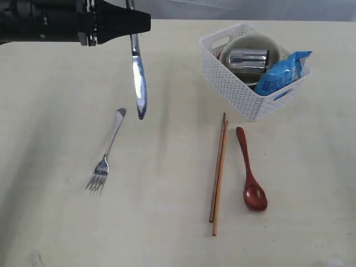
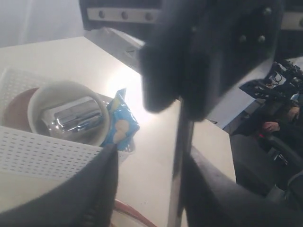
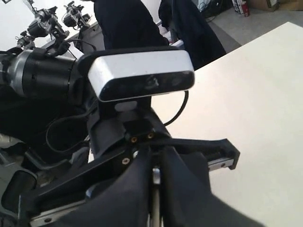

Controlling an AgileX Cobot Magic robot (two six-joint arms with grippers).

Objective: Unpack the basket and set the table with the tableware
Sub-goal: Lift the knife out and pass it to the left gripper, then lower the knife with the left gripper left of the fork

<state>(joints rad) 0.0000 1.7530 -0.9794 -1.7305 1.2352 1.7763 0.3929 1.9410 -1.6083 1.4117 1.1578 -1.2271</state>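
The spot [image 1: 73, 146] next to the fork is on my left gripper's side, so my left gripper should grip the knife [image 1: 134, 45] before my right gripper opens and moves away.
A steel knife [image 1: 139, 83] hangs blade down above the table [image 1: 55, 111]. My right gripper [image 3: 152, 189] is shut on its handle [image 3: 152, 176]; it is outside the exterior view. My left gripper [image 1: 133, 25] stands open around the knife [image 2: 179, 179], which lies against one finger [image 2: 208, 189]. The fork [image 1: 107, 153], two chopsticks [image 1: 218, 175] and the red-brown spoon [image 1: 251, 172] lie on the table. The white basket [image 1: 233, 83] holds the cream bowl [image 2: 38, 101] with the steel cup [image 1: 248, 59] in it and a brown plate [image 2: 14, 111] underneath.
A blue snack bag [image 1: 281, 72] leans in the basket's right end. The left arm [image 1: 44, 22] stretches across the top left of the exterior view. The left wrist's camera [image 3: 142, 73] sits close in front of my right gripper.
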